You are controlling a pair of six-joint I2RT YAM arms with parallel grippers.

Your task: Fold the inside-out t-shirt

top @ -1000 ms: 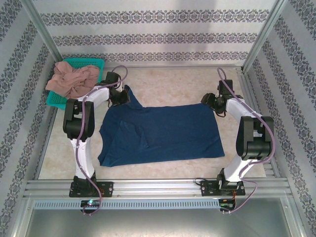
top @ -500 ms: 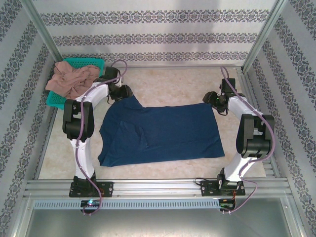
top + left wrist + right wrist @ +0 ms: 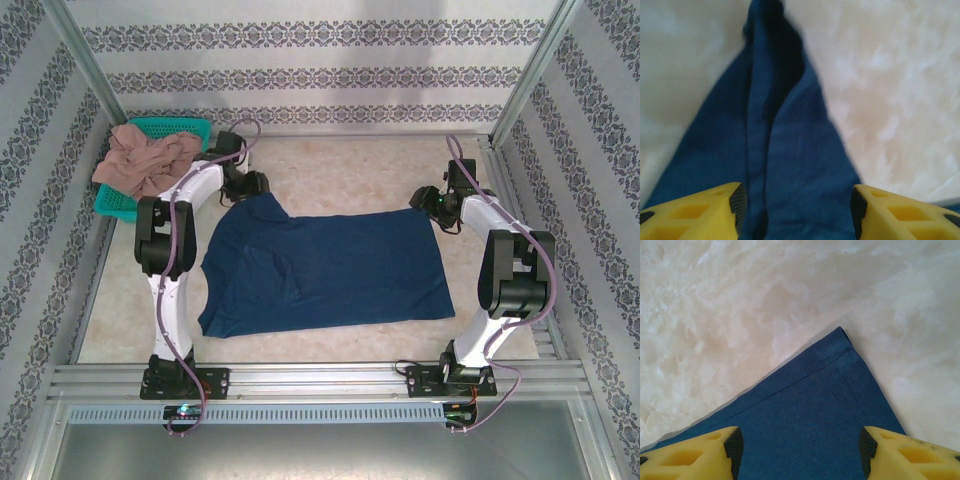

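Note:
Next, I pinch the sleeve's base with my left gripper, level with the hem corner, before I fold, because the sleeve's creased point sticks out past the shirt's far edge.
The inside-out t-shirt, dark navy, lies spread flat on the marble-patterned table. Its far-left sleeve runs up to a narrow, creased point under my left gripper. In the left wrist view that gripper is open, its yellow fingers wide apart over the bunched sleeve cloth, which lies loose between them. My right gripper hovers at the shirt's far-right corner. It is open too, with the stitched hem corner lying flat just ahead of it.
A teal basket at the far left corner holds a pinkish-tan garment, close behind the left arm. Metal frame rails run along the near edge. Patterned walls close in the table on three sides.
My left gripper has gone from shut to open and let go of the sleeve, which now lies on the table. That arm shifted slightly farther back. The right arm has barely moved.

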